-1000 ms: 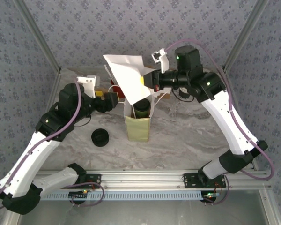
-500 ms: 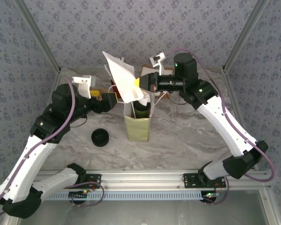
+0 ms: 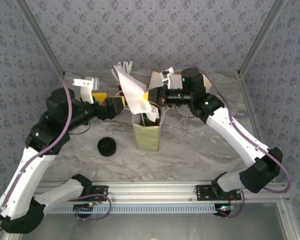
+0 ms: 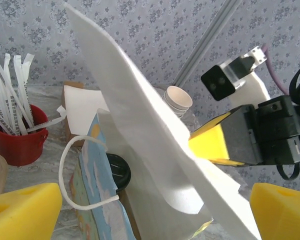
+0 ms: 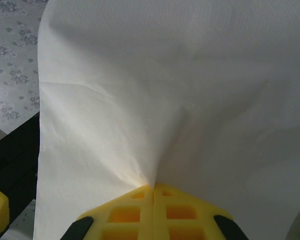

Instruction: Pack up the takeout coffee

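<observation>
The white napkin's lower end (image 3: 152,114) is hanging inside the paper bag, so I should keep lowering the napkin with my right gripper until its fingers reach the bag's opening (image 3: 148,122), then let go.
The takeout coffee (image 3: 150,119) stands inside the open paper bag (image 3: 146,136) at the table's middle; its black lid (image 4: 118,172) shows over the bag's rim. My right gripper (image 3: 149,95) is shut on a large white napkin (image 3: 131,89), pinched between the yellow fingertips (image 5: 140,197). The sheet (image 4: 155,140) slants over the bag's mouth and hides most of the inside. My left gripper (image 3: 116,105) is open just left of the bag's top, its yellow pads (image 4: 22,212) wide apart with the bag's printed side (image 4: 97,200) between them.
A lone black lid (image 3: 107,146) lies on the table left of the bag. Behind the bag stand a red cup of white stirrers (image 4: 20,142) and a stack of unlidded cups (image 4: 179,98). Patterned walls close in the back and sides.
The right gripper has swung down and left with the napkin, bringing the sheet low over the bag's mouth. The left arm has risen a little.
</observation>
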`<state>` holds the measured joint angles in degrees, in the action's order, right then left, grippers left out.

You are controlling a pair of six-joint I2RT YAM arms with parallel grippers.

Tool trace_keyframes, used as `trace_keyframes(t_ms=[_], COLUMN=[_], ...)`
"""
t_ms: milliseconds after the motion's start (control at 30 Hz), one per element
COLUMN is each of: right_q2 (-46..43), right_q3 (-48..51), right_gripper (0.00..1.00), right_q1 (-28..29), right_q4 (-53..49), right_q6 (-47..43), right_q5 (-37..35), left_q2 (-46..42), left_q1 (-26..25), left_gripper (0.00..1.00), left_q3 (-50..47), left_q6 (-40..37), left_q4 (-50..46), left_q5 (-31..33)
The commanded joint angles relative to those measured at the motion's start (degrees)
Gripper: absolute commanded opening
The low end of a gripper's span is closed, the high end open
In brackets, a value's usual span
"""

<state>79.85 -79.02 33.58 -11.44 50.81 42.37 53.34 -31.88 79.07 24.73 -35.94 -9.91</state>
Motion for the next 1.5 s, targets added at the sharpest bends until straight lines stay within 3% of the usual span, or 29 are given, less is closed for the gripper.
trace_keyframes(t_ms=[0,367,700,1167,1467], right_q2=[-0.93,-1.28,0.20,8.52,13.20], right_q3=[1.92,-0.62,-4.29,-12.64,-14.93], right_gripper=[0.00,0.00,0.00,0.00,0.00], right_q1=[-0.35,-0.74,0.99,7.61,10.74], right_q4=[3.61,-17.35,-29.35,-39.22,-42.13], right_q6=[3.26,-4.85,-12.14,-18.39,-20.77], right_q5=[-1.47,-12.15,-22.01,-37.89,-44.35], left_q2=[-0.09,1.83,2.64,2.21,0.99], left_q1=[0.33,0.27,0.35,0.27,0.33], left_gripper=[0.97,0.97,0.96,0.97,0.97], left_q3=[-1.01,-1.16,-1.73,-2.56,-3.56], left_q6=[0.41,-0.12,0.41,0.33,-0.11], left_q4=[2.01,2.13,3.05,3.20,3.29], left_q5=[-1.50,-1.51,-2.32,-2.45,-1.84])
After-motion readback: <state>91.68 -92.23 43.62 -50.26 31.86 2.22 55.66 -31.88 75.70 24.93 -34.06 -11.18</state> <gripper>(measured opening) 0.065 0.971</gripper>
